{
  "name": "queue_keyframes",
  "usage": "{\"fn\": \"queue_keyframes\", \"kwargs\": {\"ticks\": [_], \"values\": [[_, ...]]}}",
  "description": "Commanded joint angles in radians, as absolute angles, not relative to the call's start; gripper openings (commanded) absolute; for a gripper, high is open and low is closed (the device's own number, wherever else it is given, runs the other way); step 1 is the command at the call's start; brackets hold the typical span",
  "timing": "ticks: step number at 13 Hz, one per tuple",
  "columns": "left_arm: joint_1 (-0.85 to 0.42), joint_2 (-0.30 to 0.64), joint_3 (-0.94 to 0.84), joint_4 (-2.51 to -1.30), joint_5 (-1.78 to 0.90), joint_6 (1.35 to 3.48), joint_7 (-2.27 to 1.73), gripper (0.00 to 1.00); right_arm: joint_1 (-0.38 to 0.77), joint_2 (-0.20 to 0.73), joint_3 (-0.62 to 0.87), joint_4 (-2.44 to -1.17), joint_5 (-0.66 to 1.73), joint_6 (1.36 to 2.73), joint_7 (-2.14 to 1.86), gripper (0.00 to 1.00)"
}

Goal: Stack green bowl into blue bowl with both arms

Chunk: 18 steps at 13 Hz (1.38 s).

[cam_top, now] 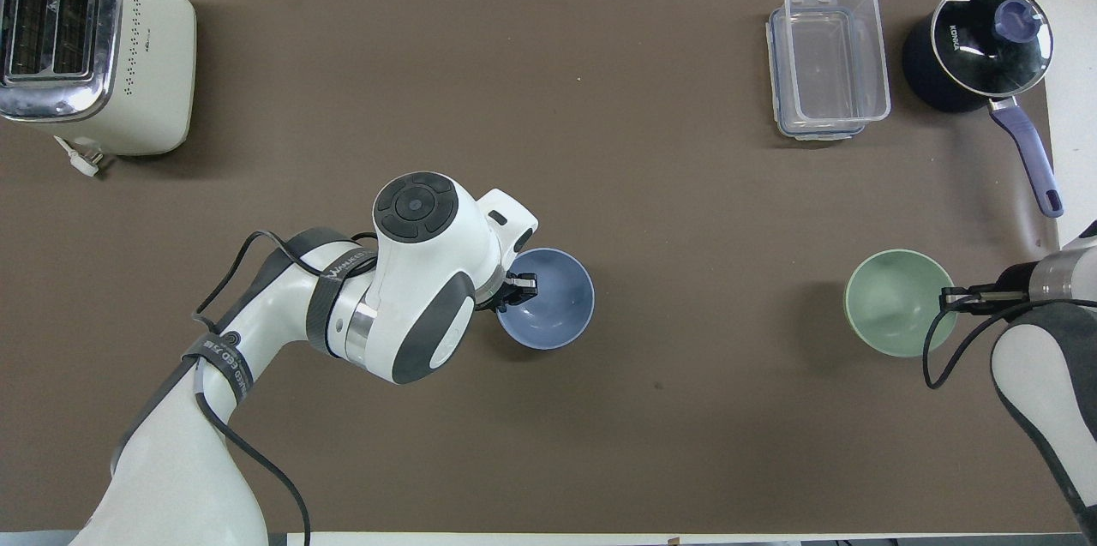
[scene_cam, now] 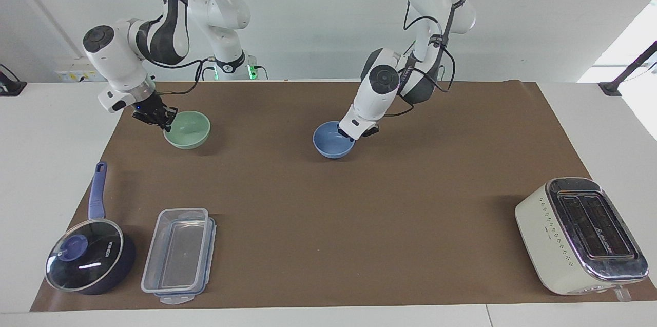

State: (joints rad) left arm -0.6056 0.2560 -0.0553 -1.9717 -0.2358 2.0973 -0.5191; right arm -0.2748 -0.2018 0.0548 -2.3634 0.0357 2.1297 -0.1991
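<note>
The green bowl's way in is blocked by my left gripper on the blue bowl's rim (cam_top: 536, 267), so that gripper should first open and move back toward the cream toaster (cam_top: 154, 68).
The blue bowl (scene_cam: 332, 140) is near the middle of the brown mat, and my left gripper (scene_cam: 355, 134) is open around the part of its rim toward the left arm's end. It also shows in the overhead view (cam_top: 548, 302), with the left gripper (cam_top: 519, 285) on the rim. The green bowl (scene_cam: 188, 129) is at the right arm's end of the mat. My right gripper (scene_cam: 160, 120) is shut on its rim and holds it slightly tilted, just off the mat. In the overhead view the green bowl (cam_top: 896, 302) has the right gripper (cam_top: 953, 299) at its edge.
A cream toaster (scene_cam: 580, 234) stands at the left arm's end, farther from the robots. A clear plastic container (scene_cam: 179, 255) and a dark blue saucepan with a glass lid (scene_cam: 87, 260) stand at the right arm's end, farther from the robots than the green bowl.
</note>
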Motion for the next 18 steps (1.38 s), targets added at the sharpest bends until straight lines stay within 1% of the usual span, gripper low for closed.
{"fn": "queue_keyframes", "kwargs": {"ticks": [1,2,4,5,7,8,10,11,12,14,16,18], "values": [[-0.614,0.252,-0.044,-1.985,-0.262,2.115,-0.518,0.19,-0.189,-0.248,0.061,-2.335,0.049,2.077,-0.086,0.0],[-0.615,0.252,-0.044,-1.985,-0.262,2.112,-0.522,0.99,-0.139,-0.265,0.061,-2.335,0.049,2.057,-0.016,0.0],[-0.606,0.236,-0.043,-1.98,-0.262,2.089,-0.517,1.0,-0.048,-0.282,0.063,-2.335,0.049,2.031,0.119,0.0],[-0.588,0.212,-0.037,-1.965,-0.262,2.048,-0.511,1.0,0.003,-0.284,0.063,-2.333,0.051,2.029,0.176,0.0],[-0.482,0.149,-0.035,-1.91,-0.261,1.924,-0.462,1.0,0.089,-0.284,0.061,-2.327,0.115,2.036,0.219,0.0],[-0.427,0.125,-0.032,-1.864,-0.252,1.858,-0.421,1.0,0.122,-0.284,0.063,-2.327,0.17,2.052,0.222,0.0],[-0.292,0.117,-0.034,-1.749,-0.186,1.729,-0.353,1.0,0.202,-0.27,0.063,-2.329,0.205,2.112,0.224,0.0],[-0.241,0.117,-0.034,-1.699,-0.137,1.673,-0.304,1.0,0.245,-0.246,0.063,-2.327,0.221,2.143,0.233,0.0],[-0.2,0.101,-0.032,-1.678,-0.105,1.631,-0.251,1.0,0.288,-0.221,0.063,-2.324,0.259,2.189,0.241,0.0],[-0.116,0.045,-0.034,-1.677,-0.04,1.586,-0.128,1.0,0.386,-0.155,0.063,-2.309,0.279,2.287,0.262,0.0],[-0.071,0.011,-0.032,-1.658,-0.009,1.524,-0.034,1.0,0.441,-0.085,0.063,-2.255,0.279,2.299,0.29,0.0],[-0.061,-0.029,-0.032,-1.667,-0.006,1.49,-0.022,1.0,0.486,-0.034,0.063,-2.23,0.278,2.338,0.298,0.0]]}}
